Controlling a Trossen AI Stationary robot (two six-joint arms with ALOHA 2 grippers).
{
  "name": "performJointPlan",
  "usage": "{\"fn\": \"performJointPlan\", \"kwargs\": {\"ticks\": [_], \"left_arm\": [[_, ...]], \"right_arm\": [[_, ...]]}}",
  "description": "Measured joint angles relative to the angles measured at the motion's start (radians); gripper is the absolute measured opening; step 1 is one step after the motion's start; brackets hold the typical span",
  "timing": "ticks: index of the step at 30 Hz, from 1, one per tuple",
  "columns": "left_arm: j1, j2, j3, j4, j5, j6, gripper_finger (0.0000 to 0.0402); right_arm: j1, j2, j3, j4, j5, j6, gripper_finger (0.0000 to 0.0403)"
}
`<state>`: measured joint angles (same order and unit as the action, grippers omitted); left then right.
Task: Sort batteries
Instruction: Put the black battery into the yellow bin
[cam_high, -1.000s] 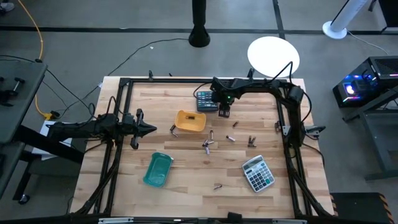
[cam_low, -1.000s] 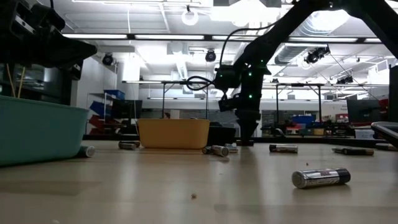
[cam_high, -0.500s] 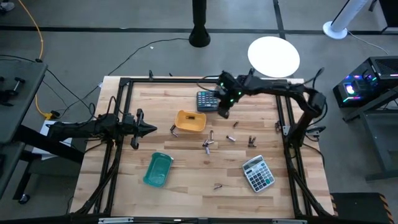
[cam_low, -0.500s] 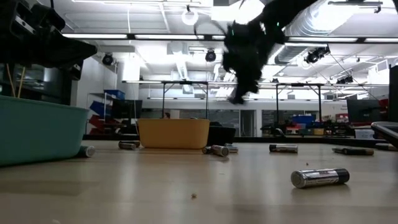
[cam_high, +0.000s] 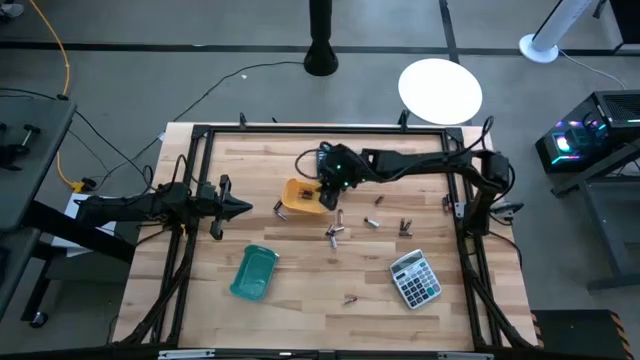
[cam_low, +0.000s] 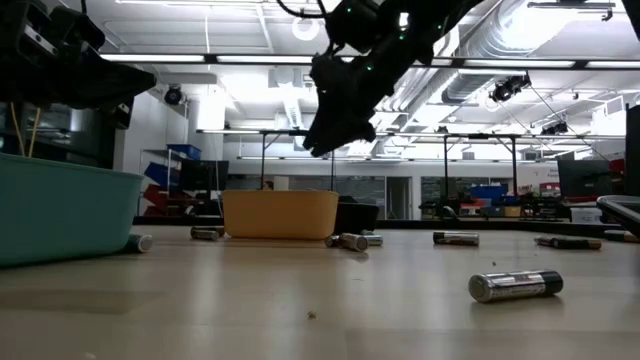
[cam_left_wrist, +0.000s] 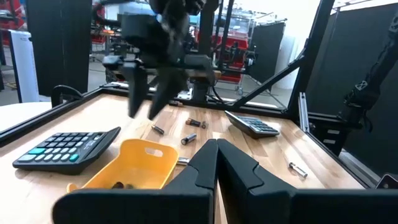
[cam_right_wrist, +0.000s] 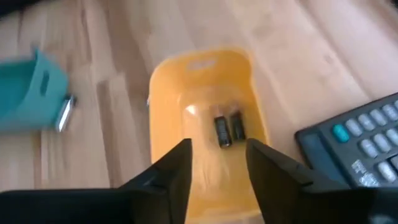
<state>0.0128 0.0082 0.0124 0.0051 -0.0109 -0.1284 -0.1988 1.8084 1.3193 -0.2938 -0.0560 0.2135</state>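
Next, my right gripper backs away first while my left gripper goes for the battery (cam_high: 280, 211) beside the yellow bin, because my right gripper crowds the space (cam_high: 304, 197) above that bin.
My right gripper (cam_high: 327, 195) hangs open above the yellow bin (cam_high: 303, 195), its fingers (cam_right_wrist: 180, 165) spread on either side of the view down into it. Two dark batteries (cam_right_wrist: 227, 130) lie side by side on the bin's floor. Several more batteries (cam_high: 335, 232) lie scattered on the wood between the bin and the near calculator (cam_high: 414, 278). One lies alone near the table's front (cam_high: 350, 298). My left gripper (cam_high: 245, 208) waits shut at the table's left side, level, pointing toward the yellow bin (cam_left_wrist: 134, 165).
A teal bin (cam_high: 254, 272) stands near the left front, with a battery (cam_right_wrist: 65, 113) close to it. A second calculator (cam_high: 335, 160) lies beyond the yellow bin, partly under my right arm. The black frame rails (cam_high: 195, 180) border the table.
My right gripper has risen from the table beside the far calculator and swung toward the table's left. It now hangs tipped over the yellow bin. My left arm has kept still.
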Motion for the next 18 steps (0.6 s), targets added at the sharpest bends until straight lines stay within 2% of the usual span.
{"fn": "performJointPlan", "kwargs": {"ticks": [4, 6, 8, 11, 14, 16, 18], "left_arm": [[0.0, 0.0, 0.0, 0.004, -0.017, -0.001, 0.0001], [0.0, 0.0, 0.0, 0.044, -0.027, -0.077, 0.0001], [-0.001, 0.005, 0.0, 0.19, -0.074, -0.205, 0.0001], [0.0, 0.028, 0.001, 0.473, -0.215, -0.398, 0.0001], [0.0, 0.074, 0.029, 0.699, -0.278, -0.409, 0.0001], [0.0, 0.132, 0.1, 0.712, -0.279, -0.368, 0.0001], [0.0, 0.226, 0.206, 0.606, -0.277, -0.332, 0.0001]], "right_arm": [[-0.021, -0.009, 0.011, -0.006, -0.036, 0.035, 0.0178], [-0.032, -0.013, 0.039, -0.017, -0.081, 0.038, 0.0181], [-0.044, -0.022, 0.079, -0.044, -0.127, 0.041, 0.0182], [-0.051, -0.024, 0.141, -0.096, -0.154, 0.034, 0.0183], [-0.05, -0.023, 0.198, -0.155, -0.155, 0.012, 0.0183], [-0.05, -0.023, 0.23, -0.188, -0.157, -0.007, 0.0183], [-0.049, -0.023, 0.256, -0.222, -0.157, -0.018, 0.0183]]}}
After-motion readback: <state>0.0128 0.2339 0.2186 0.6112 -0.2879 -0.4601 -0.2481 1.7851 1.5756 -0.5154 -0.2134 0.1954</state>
